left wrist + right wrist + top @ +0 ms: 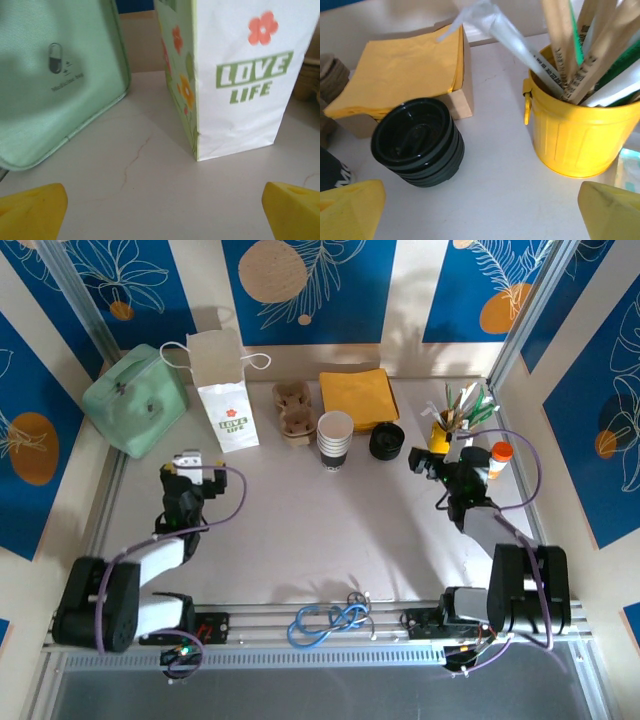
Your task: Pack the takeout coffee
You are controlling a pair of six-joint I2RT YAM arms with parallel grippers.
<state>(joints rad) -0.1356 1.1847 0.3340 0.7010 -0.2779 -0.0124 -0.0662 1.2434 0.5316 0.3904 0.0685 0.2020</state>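
I should keep moving my right gripper to the cup's lid-side (352, 429) and close it there, because the top paper cup's open rim (336, 424) is clear of the black lids.
A stack of paper coffee cups (335, 438) with a dark band stands at the back middle of the table. To its right is a stack of black lids (387, 441) (417, 142), and to its left brown cardboard cup carriers (293, 408). A white "LOVE LIFE" paper bag (228, 390) (240, 80) stands upright at the back left. My left gripper (188, 468) (165, 210) is open and empty, low over the table just in front of the bag. My right gripper (432, 462) (482, 210) is open and empty, facing the gap between the lids and a yellow bucket (580, 125).
A green pouch (135, 400) (55, 75) lies left of the bag. Yellow napkins (358, 397) (405, 75) sit behind the lids. The bucket (440, 430) holds stirrers and straws, with an orange-capped bottle (499, 458) beside it. Blue cable (328, 620) lies at the near edge.
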